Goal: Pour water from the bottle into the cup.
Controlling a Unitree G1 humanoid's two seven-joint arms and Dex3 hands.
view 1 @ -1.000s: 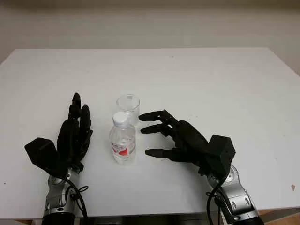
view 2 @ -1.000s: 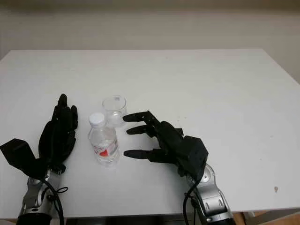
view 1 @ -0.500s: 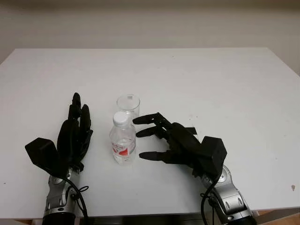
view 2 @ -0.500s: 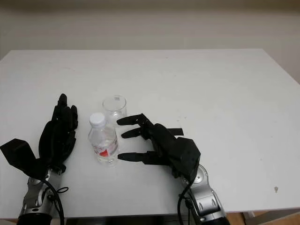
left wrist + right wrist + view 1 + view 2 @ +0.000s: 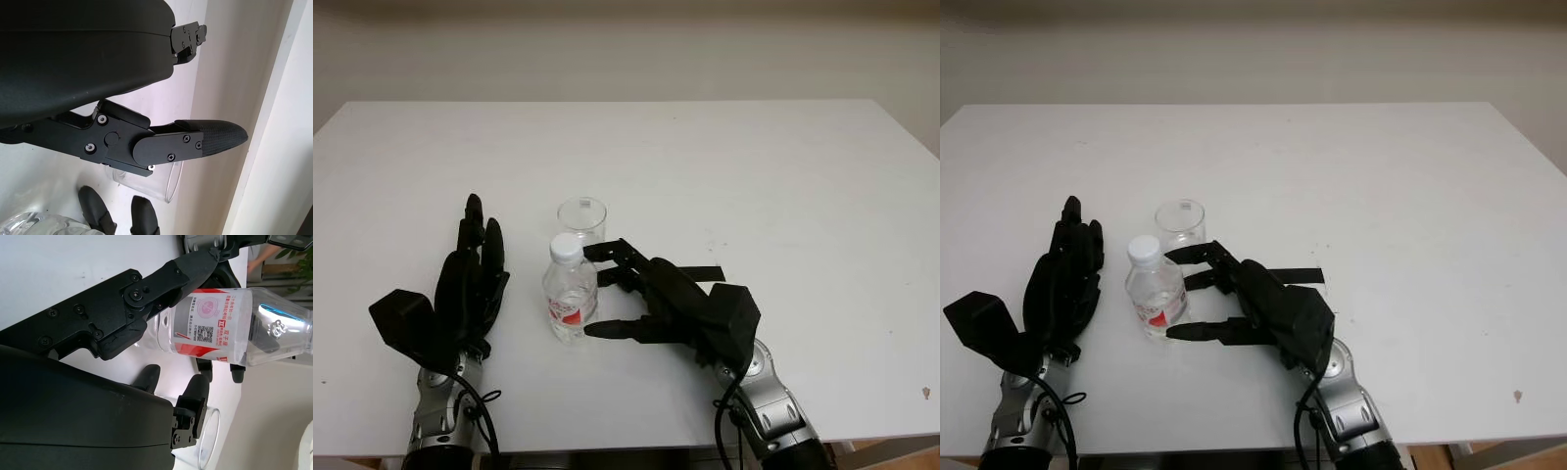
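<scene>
My gripper will tilt the bottle to pour, and the cup [image 5: 582, 217] should stay empty then, because the white cap [image 5: 566, 248] closes the bottle's neck.
A small clear water bottle [image 5: 570, 291] with a white cap and a red label stands upright on the white table [image 5: 754, 166]. Just behind it stands an empty clear cup [image 5: 581, 216]. My right hand [image 5: 595, 290] is open at the bottle's right side, its thumb [image 5: 607, 330] near the bottle's base and its fingers [image 5: 605, 252] by the neck, close to the cup. In the right wrist view the bottle [image 5: 230, 330] lies between thumb and fingers, not clasped. My left hand [image 5: 470, 274] is open, parked left of the bottle.
The table's far edge meets a pale wall. A small dark speck [image 5: 926, 392] marks the table at the near right. In the left wrist view the cup [image 5: 161, 188] appears beyond my left hand's finger.
My right hand has slid left toward the bottle, and its thumb and fingers now flank it. The bottle, cup and left hand have not moved.
</scene>
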